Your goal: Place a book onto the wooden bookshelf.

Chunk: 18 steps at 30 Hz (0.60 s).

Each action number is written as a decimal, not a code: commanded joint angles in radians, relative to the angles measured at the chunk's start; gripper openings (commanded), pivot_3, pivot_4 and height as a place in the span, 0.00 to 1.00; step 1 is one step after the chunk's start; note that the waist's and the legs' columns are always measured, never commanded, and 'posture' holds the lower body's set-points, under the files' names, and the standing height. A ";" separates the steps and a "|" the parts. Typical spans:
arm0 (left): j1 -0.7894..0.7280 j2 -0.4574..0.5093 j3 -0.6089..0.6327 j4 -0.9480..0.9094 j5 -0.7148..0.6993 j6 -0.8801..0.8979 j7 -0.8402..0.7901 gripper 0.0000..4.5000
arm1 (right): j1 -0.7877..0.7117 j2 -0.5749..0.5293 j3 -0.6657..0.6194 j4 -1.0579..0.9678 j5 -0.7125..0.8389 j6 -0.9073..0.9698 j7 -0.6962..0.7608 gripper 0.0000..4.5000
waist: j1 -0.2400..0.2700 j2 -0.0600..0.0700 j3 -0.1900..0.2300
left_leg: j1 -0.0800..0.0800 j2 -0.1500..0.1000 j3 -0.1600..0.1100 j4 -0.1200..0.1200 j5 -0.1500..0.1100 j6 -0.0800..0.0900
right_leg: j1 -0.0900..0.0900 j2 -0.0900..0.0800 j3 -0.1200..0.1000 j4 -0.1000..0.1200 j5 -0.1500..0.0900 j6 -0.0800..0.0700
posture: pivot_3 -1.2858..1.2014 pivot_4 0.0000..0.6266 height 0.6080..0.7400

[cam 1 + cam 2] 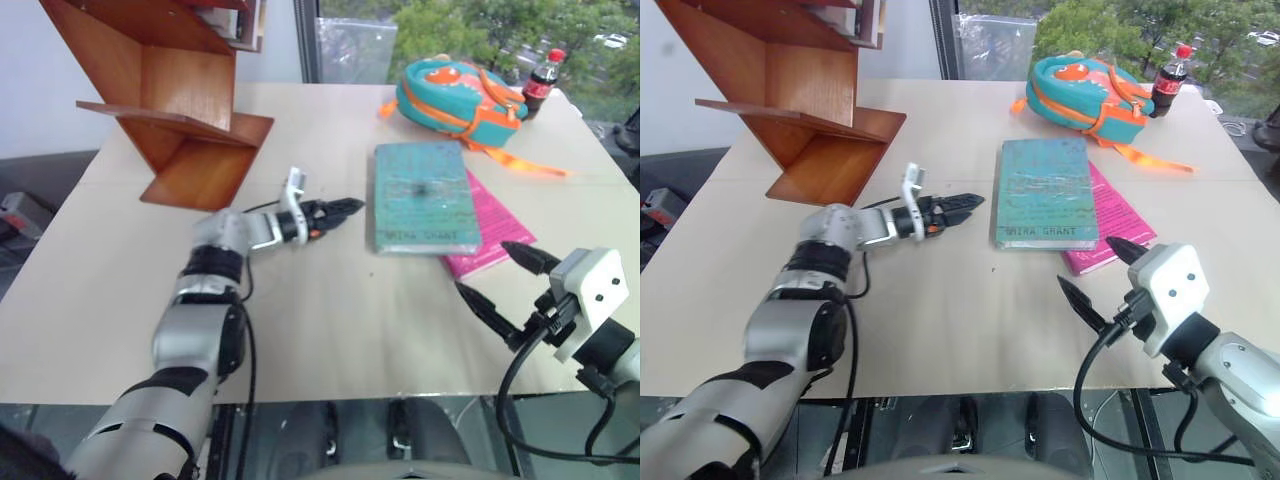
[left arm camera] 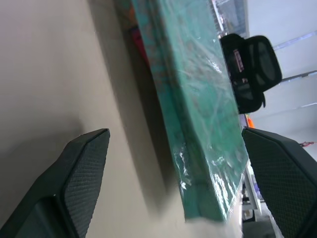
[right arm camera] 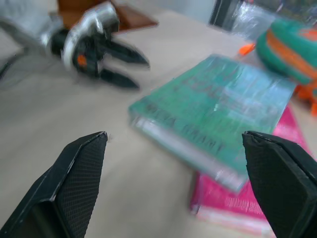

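Note:
I should use my left gripper to clamp the teal-green book's raised edge (image 1: 377, 207) facing the bookshelf and carry the book over, because the wooden bookshelf (image 1: 180, 118) is far from my right gripper.
The teal-green book (image 1: 425, 197) lies flat on the pale table, partly on top of a pink book (image 1: 497, 228). My left gripper (image 1: 350, 207) hovers low over the table just left of the book's left edge, pointing at it, open with nothing between its fingers. In the left wrist view the book's (image 2: 198, 99) wrapped edge runs between the two spread fingers. My right gripper (image 1: 487, 268) is open at the near right, just in front of the book's near corner, holding nothing. The wooden bookshelf (image 1: 170, 90) stands at the far left of the table.
A teal and orange backpack (image 1: 460, 95) with loose straps lies behind the books, and a cola bottle (image 1: 540, 82) stands beside it at the far right. The table's near edge (image 1: 330, 395) runs beneath my arms.

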 commanded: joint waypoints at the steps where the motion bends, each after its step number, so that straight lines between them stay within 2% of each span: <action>1: -0.072 -0.052 0.017 0.113 0.062 -0.090 -0.025 1.00 | -0.028 -0.010 0.049 -0.024 -0.025 -0.027 -0.087 0.99 | -0.002 0.000 0.000 | 0.000 0.000 0.000 0.000 0.000 0.000 | 0.000 0.000 0.000 0.000 0.000 0.000 | 0.52 0.24 1.00; 5: -0.128 -0.126 0.067 0.209 0.091 -0.156 -0.009 1.00 | -0.097 -0.003 0.095 -0.024 -0.035 -0.001 -0.150 0.99 | -0.003 -0.001 0.001 | 0.000 -0.001 0.001 0.000 -0.001 0.002 | 0.000 -0.001 0.000 -0.001 -0.003 0.005 | 0.52 0.24 1.00; 9: -0.152 -0.139 0.140 0.258 0.088 -0.151 0.001 1.00 | -0.129 -0.009 0.117 -0.024 -0.036 0.023 -0.171 0.99 | -0.005 -0.002 0.001 | 0.000 0.000 0.001 0.000 -0.002 0.003 | 0.000 -0.001 0.000 -0.001 -0.003 0.005 | 0.52 0.24 1.00; 12: -0.152 -0.134 0.173 0.269 0.096 -0.146 0.007 0.83 | -0.140 -0.011 0.134 -0.024 -0.039 0.030 -0.182 1.00 | -0.004 -0.002 0.001 | 0.000 0.000 0.001 0.000 -0.002 0.003 | 0.000 -0.001 0.000 -0.001 -0.003 0.005 | 0.52 0.24 1.00; 15: -0.148 -0.121 0.203 0.271 0.097 -0.118 0.001 0.52 | -0.148 -0.014 0.141 -0.024 -0.039 0.034 -0.189 1.00 | -0.004 -0.003 0.002 | 0.000 0.000 0.001 0.000 -0.002 0.003 | 0.000 -0.001 0.000 -0.001 -0.003 0.005 | 0.52 0.24 1.00; 18: -0.139 -0.112 0.239 0.266 0.092 -0.076 0.010 0.18 | -0.143 -0.020 0.132 -0.024 -0.038 0.034 -0.186 1.00 | -0.005 -0.003 0.002 | 0.000 0.000 0.001 0.000 -0.002 0.003 | 0.000 -0.001 0.000 -0.001 -0.003 0.005 | 0.52 0.24 1.00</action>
